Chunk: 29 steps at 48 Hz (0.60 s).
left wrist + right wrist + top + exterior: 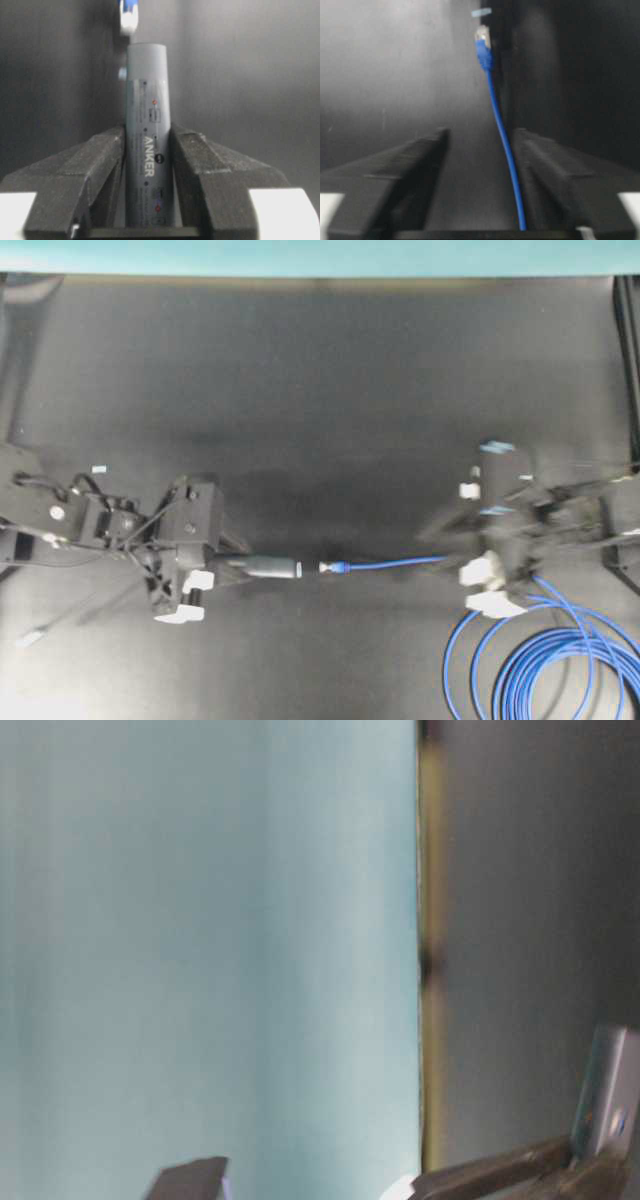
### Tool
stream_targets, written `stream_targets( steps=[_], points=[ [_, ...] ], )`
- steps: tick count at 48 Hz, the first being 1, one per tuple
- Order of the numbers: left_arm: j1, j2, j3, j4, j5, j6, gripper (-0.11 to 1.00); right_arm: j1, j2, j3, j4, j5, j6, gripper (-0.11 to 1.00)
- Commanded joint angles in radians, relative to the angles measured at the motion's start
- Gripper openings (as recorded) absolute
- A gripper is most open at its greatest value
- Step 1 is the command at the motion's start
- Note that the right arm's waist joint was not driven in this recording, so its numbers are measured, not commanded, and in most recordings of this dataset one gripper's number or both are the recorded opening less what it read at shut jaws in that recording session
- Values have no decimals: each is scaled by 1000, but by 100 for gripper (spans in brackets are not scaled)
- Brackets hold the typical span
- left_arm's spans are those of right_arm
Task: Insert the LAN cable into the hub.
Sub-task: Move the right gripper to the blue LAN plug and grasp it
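The LAN cable's plug (pixel 328 567) is lying loose past the end of the hub. Next, my right gripper takes hold of the plug's blue boot (pixel 342 567) before the hub slides onto the plug.
My left gripper (pixel 225 568) is shut on the hub (pixel 272 567), a slim dark-grey bar held level with its free end pointing right. In the left wrist view the hub (pixel 146 125) stands between the black fingers (pixel 102 160), and the LAN cable's plug (pixel 129 15) shows just beyond its end, slightly to the left. The plug (pixel 330 567) sits a small gap from the hub. The blue LAN cable (pixel 395 562) runs right to my right gripper (pixel 450 548), which is open and blurred. In the right wrist view the cable (pixel 502 135) passes loosely between the spread fingers, close to the right finger (pixel 545 160).
The LAN cable's coiled loops (pixel 560 660) lie at the front right on the black mat (pixel 320 390). The hub's thin grey tail ends in a small plug (pixel 30 638) at the front left. A teal wall (pixel 320 255) borders the far edge.
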Motion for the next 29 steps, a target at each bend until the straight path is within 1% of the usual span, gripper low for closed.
stream_targets(
  steps=[1,3,5,11,16,26,29],
  points=[
    [2,-43,-31,3,78,0,28,0,94,-55,-5,-61,-8,66],
    [2,-54,-32,3,95,-2,28,0,135,-77,-6,-83,-12,72],
    [2,-61,-34,3,100,-2,28,0,189,-104,-8,-104,-28,75],
    [-2,-61,-35,3,100,-12,28,0,291,-161,-6,-141,-83,73],
    [-2,-63,-37,3,100,-12,28,0,353,-206,-5,-146,-118,72],
    [-2,-63,-35,3,100,-12,28,0,408,-233,-3,-150,-130,71],
    [-2,-63,-35,3,100,-12,28,0,423,-235,-3,-152,-130,69]
  ],
)
